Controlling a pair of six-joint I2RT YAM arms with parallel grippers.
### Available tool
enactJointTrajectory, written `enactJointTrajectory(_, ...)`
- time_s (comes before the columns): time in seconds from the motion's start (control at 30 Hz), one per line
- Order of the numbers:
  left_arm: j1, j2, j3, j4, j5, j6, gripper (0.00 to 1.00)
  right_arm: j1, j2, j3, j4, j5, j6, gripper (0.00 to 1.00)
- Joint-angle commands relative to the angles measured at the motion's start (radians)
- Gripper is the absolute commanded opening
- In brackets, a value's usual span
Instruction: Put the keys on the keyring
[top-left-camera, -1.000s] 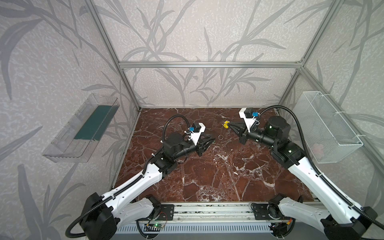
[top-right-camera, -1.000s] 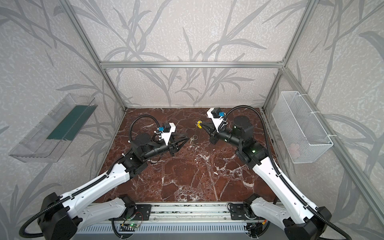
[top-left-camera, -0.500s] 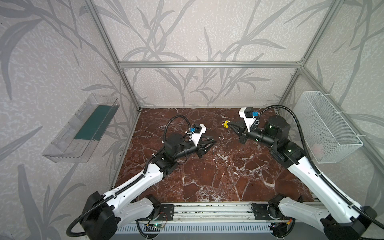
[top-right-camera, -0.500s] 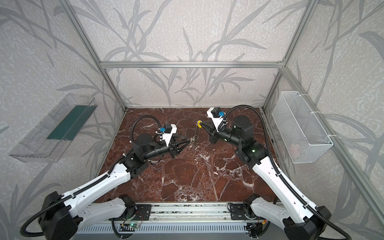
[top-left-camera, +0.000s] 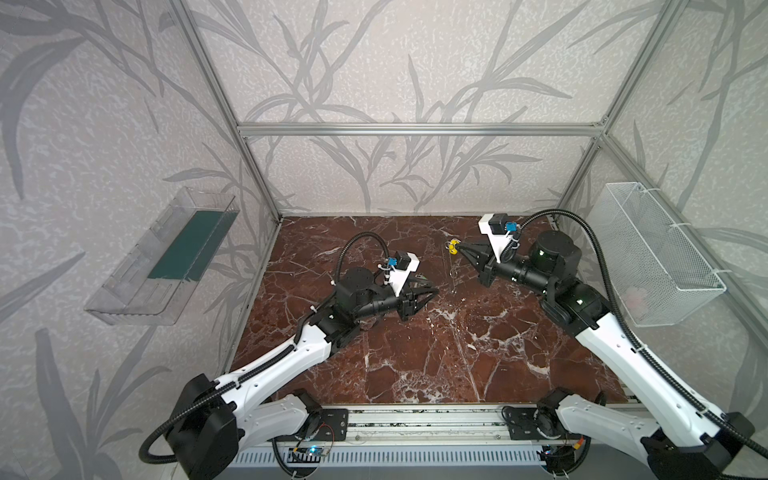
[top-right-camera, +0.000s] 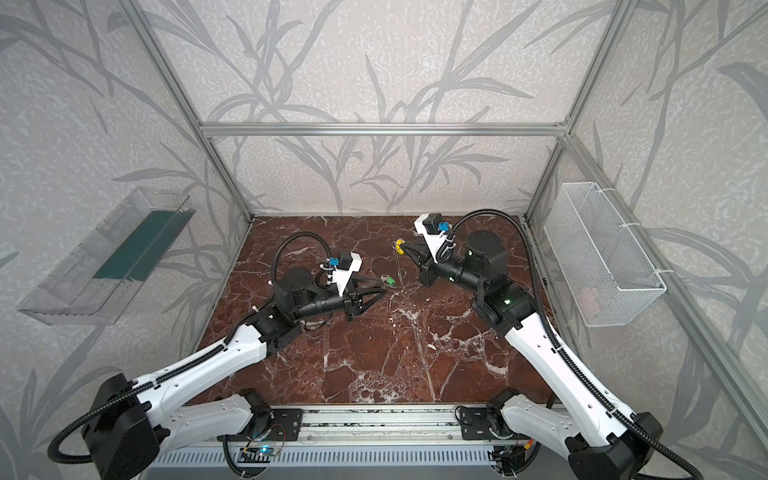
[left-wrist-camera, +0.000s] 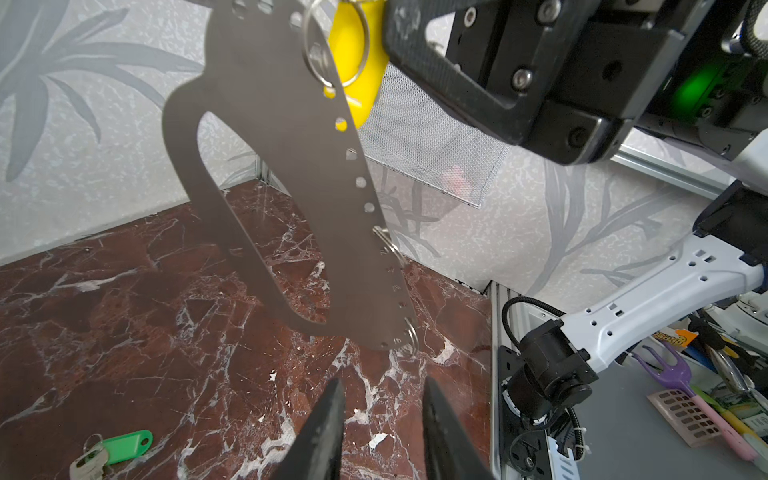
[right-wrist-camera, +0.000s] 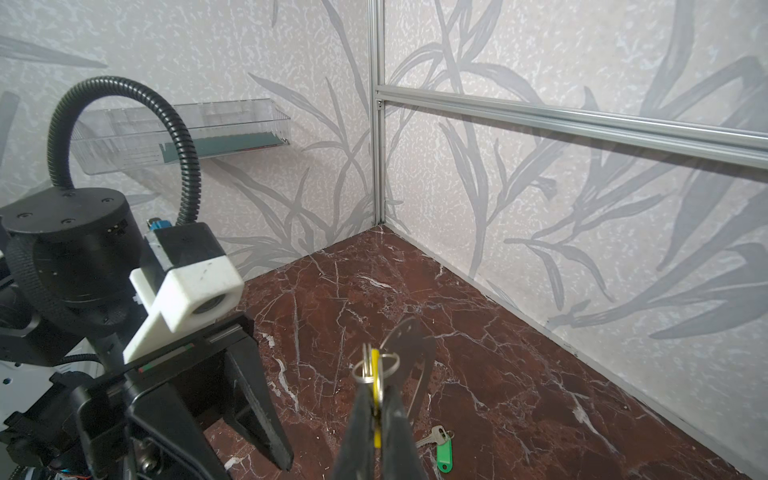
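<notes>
My left gripper's open fingers are facing the lowest wire ring (left-wrist-camera: 412, 337), which sticks out free of the plate's lower corner (left-wrist-camera: 398, 342), so I should keep moving in until they are on both sides of that ring.
My right gripper (right-wrist-camera: 376, 399) is shut on the yellow tag (right-wrist-camera: 375, 374) of one key, held above the marble floor. The keyring (left-wrist-camera: 291, 166), a flat grey plate with an oval cutout and a row of edge holes, hangs from the tag's wire ring (left-wrist-camera: 316, 62). It shows edge-on in both top views (top-right-camera: 401, 270). My left gripper (left-wrist-camera: 382, 411) is open and empty, just below and in front of the plate's lower end. The green-tagged key (left-wrist-camera: 124, 446) lies flat on the floor beside the left gripper (top-right-camera: 384, 291). The yellow tag's own key blade is hidden.
A white wire basket (top-left-camera: 656, 253) hangs on the right wall and a clear plastic tray (top-left-camera: 166, 257) on the left wall. Two more small wire rings (left-wrist-camera: 411, 336) sit in the plate's edge holes. The marble floor (top-left-camera: 415, 353) ends at a metal rail (top-left-camera: 415, 428) in front.
My left gripper has crept a little to the right toward the hanging plate and its jaws stand slightly wider. The right gripper has kept still with the yellow tag.
</notes>
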Motion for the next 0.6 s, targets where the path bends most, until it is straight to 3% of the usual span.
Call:
enactJointTrajectory(0.0, -0.013, 0.024, -0.006, 0.055, 0.030, -0.033, 0.34, -0.001, -0.006, 0.031, 0.057, 0.006, 0.008, 0.00)
enactJointTrajectory(0.57, -0.035, 0.070, 0.026, 0.042, 0.032, -0.023, 0.33, -0.002, -0.010, 0.031, 0.059, 0.002, 0.010, 0.00)
